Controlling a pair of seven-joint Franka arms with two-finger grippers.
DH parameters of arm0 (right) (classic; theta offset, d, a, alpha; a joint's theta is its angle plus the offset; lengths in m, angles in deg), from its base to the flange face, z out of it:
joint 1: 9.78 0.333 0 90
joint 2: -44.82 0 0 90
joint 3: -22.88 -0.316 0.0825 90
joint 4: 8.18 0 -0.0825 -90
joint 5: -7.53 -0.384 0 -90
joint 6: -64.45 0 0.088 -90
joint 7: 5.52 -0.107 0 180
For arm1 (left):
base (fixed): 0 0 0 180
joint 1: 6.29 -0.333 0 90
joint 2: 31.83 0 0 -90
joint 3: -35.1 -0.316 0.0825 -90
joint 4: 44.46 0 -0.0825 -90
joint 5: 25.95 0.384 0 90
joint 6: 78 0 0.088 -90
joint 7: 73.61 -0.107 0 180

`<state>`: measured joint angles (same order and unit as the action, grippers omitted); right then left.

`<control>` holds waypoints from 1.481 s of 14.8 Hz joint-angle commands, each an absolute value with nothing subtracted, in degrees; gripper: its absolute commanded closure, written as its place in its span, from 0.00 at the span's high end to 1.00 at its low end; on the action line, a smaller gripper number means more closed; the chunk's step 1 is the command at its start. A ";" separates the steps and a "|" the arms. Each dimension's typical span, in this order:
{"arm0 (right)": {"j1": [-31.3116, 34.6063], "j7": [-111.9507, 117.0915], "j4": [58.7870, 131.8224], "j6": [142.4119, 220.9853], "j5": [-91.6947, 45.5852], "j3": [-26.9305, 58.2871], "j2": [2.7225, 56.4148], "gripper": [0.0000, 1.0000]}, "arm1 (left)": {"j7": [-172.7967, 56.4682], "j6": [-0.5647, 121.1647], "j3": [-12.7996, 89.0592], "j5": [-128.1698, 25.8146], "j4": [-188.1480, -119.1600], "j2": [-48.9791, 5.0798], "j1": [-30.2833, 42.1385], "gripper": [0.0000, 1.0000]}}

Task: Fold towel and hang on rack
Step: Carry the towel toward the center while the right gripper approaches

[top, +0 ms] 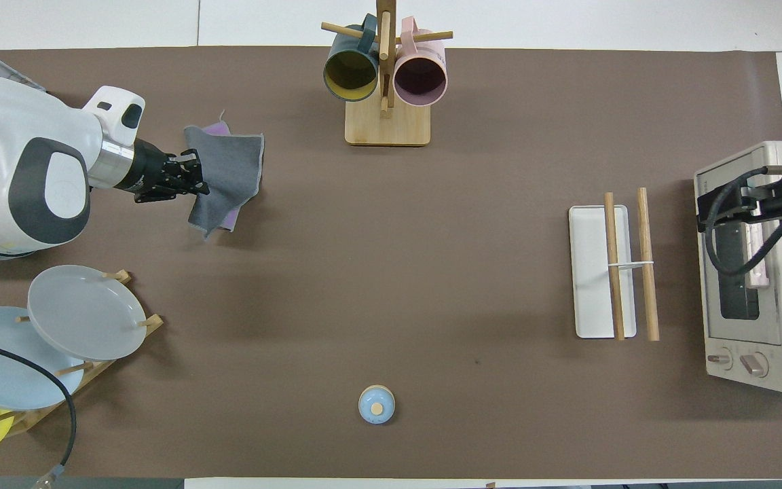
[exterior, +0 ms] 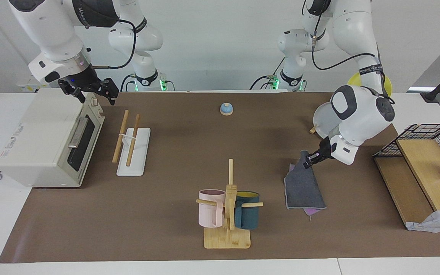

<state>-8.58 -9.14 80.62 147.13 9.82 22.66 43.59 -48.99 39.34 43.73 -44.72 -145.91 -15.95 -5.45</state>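
Observation:
My gripper will lay the folded towel [top: 231, 171] across the wooden rods. The towel is much longer than the gap [top: 630, 236] between the rods, so it should hang over both.
The towel [exterior: 303, 189] [top: 231, 166] is folded, dark grey face up, with purple peeking out at its edges. It lies near the left arm's end of the table, beside the mug tree. My left gripper [exterior: 307, 160] [top: 194, 182] is shut on the towel's edge nearer the robots and holds that end raised, while the other end rests on the brown mat. The rack [exterior: 128, 139] [top: 625, 265], two wooden rods on a white base, stands toward the right arm's end, beside the toaster oven. My right gripper [exterior: 93, 93] [top: 757, 204] waits open above the oven.
A mug tree [exterior: 227, 206] [top: 384, 68] with two mugs stands mid-table, farther from the robots. The toaster oven [exterior: 44, 137] [top: 757, 285], a plate stand [exterior: 325, 120] [top: 58, 333], a blue bell [exterior: 226, 109] [top: 377, 404] and a wooden shelf [exterior: 414, 172] ring the mat.

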 commanded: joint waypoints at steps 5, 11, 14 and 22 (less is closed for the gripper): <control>-10.74 -14.88 84.98 148.91 -1.41 22.79 45.96 1.00 | -10.91 34.59 43.97 -42.39 -141.23 -21.10 1.08 0.00; -11.45 -35.44 90.59 156.01 -17.65 23.05 47.98 1.00 | 23.27 35.56 45.73 -42.74 -140.70 -25.33 5.58 0.00; -9.00 -51.78 94.55 163.13 -27.67 22.79 49.48 1.00 | 37.45 35.56 48.10 -42.83 -139.56 -26.12 5.66 0.00; 1.55 -81.19 99.91 179.24 -40.88 22.62 49.30 1.00 | 63.65 42.49 55.13 -42.92 -137.62 -26.12 5.75 0.00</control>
